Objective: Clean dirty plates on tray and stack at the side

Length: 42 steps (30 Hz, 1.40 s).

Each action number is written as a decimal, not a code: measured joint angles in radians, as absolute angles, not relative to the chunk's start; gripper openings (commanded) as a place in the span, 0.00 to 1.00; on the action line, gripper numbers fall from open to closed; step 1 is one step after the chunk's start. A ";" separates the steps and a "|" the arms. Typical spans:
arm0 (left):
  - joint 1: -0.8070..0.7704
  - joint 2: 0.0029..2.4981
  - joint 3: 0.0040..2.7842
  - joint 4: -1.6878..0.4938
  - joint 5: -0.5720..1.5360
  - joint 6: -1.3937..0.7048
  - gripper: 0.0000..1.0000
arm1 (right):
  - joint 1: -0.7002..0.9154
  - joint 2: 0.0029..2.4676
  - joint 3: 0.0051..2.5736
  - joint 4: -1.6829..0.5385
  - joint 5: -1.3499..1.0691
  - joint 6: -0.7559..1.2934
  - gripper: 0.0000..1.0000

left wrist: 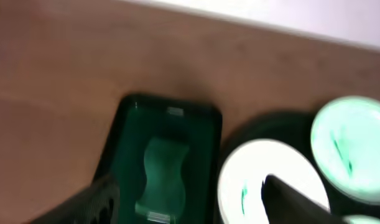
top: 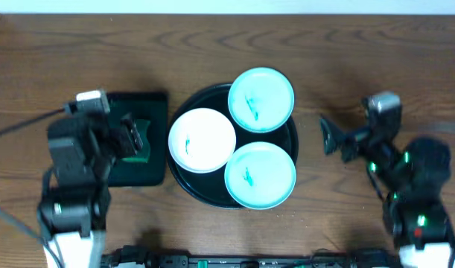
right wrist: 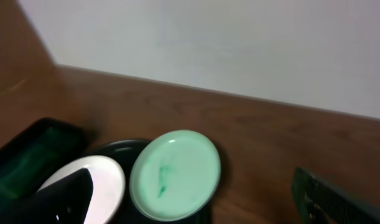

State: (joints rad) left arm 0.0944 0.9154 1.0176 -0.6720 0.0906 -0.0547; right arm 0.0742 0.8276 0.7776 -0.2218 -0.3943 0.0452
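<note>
My open right gripper should keep moving to the white plate's rim (top: 234, 132) until its fingers close on it. A gap (top: 241, 136) beside the turquoise plates leaves that rim free.
The round black tray (top: 211, 100) sits mid-table and holds three plates. The white plate (top: 202, 140) is at its left. One turquoise plate (top: 261, 100) is at the back and another (top: 260, 175) at the front. Each has a small green smear. My left gripper (top: 132, 138) is open and empty, above the dark-green tray, left of the white plate (left wrist: 258, 174). My right gripper (top: 328, 138) is open and empty over bare wood (top: 346, 67), right of the black tray. The right wrist view shows the back turquoise plate (right wrist: 175, 174) ahead between my open fingers (right wrist: 202, 208).
A rectangular dark-green tray (top: 149, 167) lies left of the black tray, with a green sponge (left wrist: 162, 171) in it. My left fingers (left wrist: 196, 208) are high above the sponge. A cable (top: 18, 126) runs at the far left.
</note>
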 measured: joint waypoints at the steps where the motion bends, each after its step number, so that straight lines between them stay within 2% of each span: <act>1: 0.095 0.962 1.072 -0.717 0.099 -0.055 0.73 | 0.074 0.874 0.831 -0.265 -0.413 0.045 0.99; 6: 0.095 1.126 1.296 -0.914 0.150 -0.056 0.73 | 0.074 1.112 1.113 -0.550 -0.484 0.047 0.99; 10: 0.094 1.171 1.345 -0.944 0.160 -0.056 0.73 | 0.078 1.331 1.381 -0.846 -0.502 0.012 0.99; 17: 0.094 1.201 1.345 -0.965 0.163 -0.056 0.74 | 0.082 1.497 1.461 -0.849 -0.529 -0.007 0.99; 21: 0.094 1.201 1.345 -0.973 0.163 -0.056 0.74 | 0.097 1.547 1.461 -0.797 -0.570 -0.004 0.88; 25: 0.094 1.201 1.345 -0.973 0.163 -0.056 0.73 | 0.189 1.589 1.461 -0.735 -0.555 0.055 0.79; 29: 0.095 1.213 1.345 -0.994 0.153 -0.058 0.73 | 0.348 1.651 1.468 -0.709 -0.449 0.164 0.66; 34: 0.095 1.283 1.345 -1.029 0.064 -0.100 0.73 | 0.514 1.760 1.489 -0.718 -0.288 0.322 0.56; 37: 0.095 1.334 1.345 -1.031 0.028 -0.112 0.73 | 0.565 1.822 1.491 -0.719 -0.229 0.385 0.40; 42: 0.094 1.401 1.345 -1.036 0.004 -0.124 0.72 | 0.620 1.924 1.493 -0.721 -0.157 0.459 0.28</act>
